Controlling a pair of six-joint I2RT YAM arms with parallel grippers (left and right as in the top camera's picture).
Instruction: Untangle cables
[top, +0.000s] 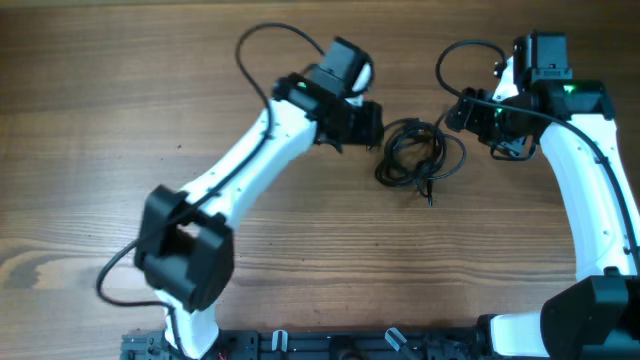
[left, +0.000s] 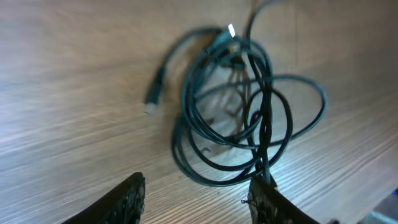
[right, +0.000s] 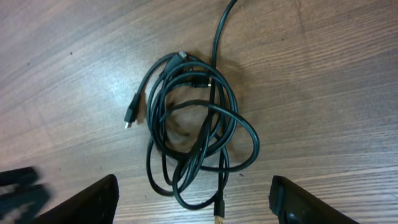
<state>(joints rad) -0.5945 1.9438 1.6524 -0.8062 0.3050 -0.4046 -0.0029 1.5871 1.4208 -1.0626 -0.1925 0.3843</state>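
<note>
The twisted strands of cable (left: 266, 115) are running through the crossing loops, so I expect the cables (left: 194, 118) to stay caught together when I lift part of the tangle.
The cables (top: 415, 152) lie as one tangle of thin black loops on the wooden table, between the two arms. They also show in the left wrist view (left: 239, 106) and the right wrist view (right: 193, 124). Small plugs stick out of the tangle (left: 152, 96) (right: 129, 116). My left gripper (top: 375, 125) is open and empty, just left of the tangle; its right finger sits beside the nearest loop (left: 196, 193). My right gripper (top: 458, 110) is open and empty, right of the tangle; a gold-tipped plug (right: 219, 211) lies at the tangle's front end.
The wooden table (top: 100, 100) carries only the tangle. Thicker black wires (top: 270, 40) loop from the left arm and from the right arm (top: 455, 55). The arm bases stand at the front edge (top: 190, 260).
</note>
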